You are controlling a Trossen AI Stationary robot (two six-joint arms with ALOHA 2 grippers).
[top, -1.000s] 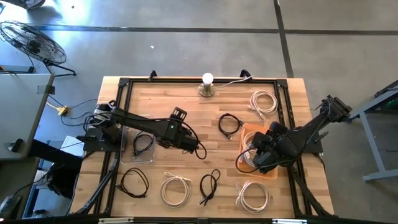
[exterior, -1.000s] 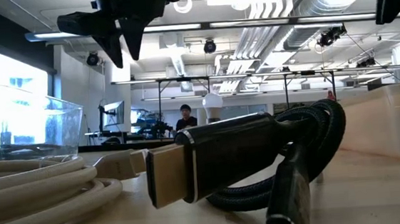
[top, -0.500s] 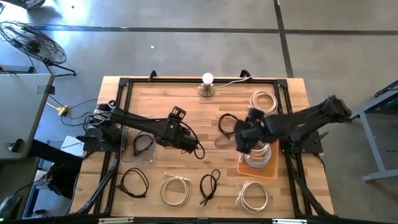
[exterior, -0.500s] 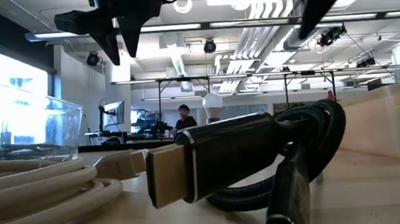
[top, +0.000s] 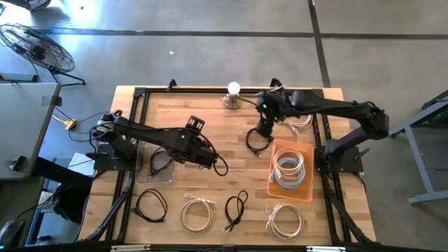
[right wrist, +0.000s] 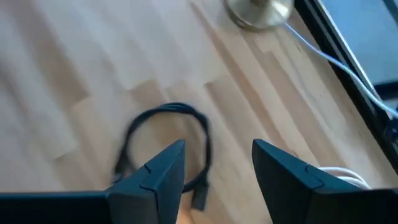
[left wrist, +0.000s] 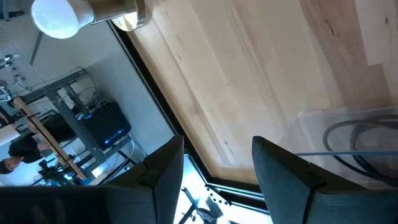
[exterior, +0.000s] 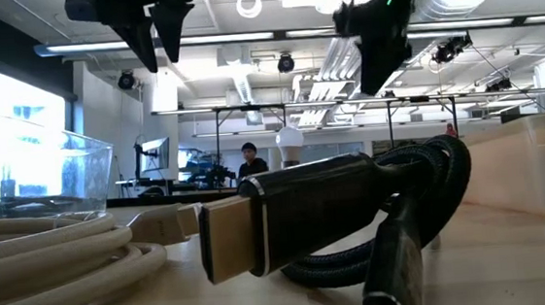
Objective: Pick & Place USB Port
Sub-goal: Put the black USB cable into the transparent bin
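Note:
The black coil's side strand [right wrist: 208, 146] is in line with my right gripper's open fingers, so I should keep going down until one finger enters the loop [right wrist: 166, 142], then close.
A black coiled USB cable [top: 249, 142] lies flat on the wooden table, just left of the orange tray [top: 306, 194] that holds a white coil [top: 289, 170]. My right gripper [top: 264, 127] hangs open above this black coil's far side. In the right wrist view the coil [right wrist: 168, 109] shows just beyond the open fingers [right wrist: 217, 174]. My left gripper [top: 206, 155] hangs open over bare wood at mid-table, right of the clear tray [top: 143, 175] with a black cable [top: 159, 162] in it. Nothing sits between its fingers [left wrist: 214, 168]. Both grippers are well above the table in the low view, left [exterior: 155, 45] and right [exterior: 373, 67].
A lamp with a white bulb [top: 233, 89] stands at the far edge, with a white coil [top: 296, 114] to its right. Along the near edge lie a black coil [top: 150, 205], a white coil [top: 198, 213], a black cable [top: 236, 208] and a white coil [top: 285, 220]. A black frame rail [top: 210, 92] borders the table.
My right gripper has swung fast from above the orange tray toward the table's far edge and left, turning as it went, and now hangs over the black coil near the lamp. My left gripper has risen a little. No cable has moved.

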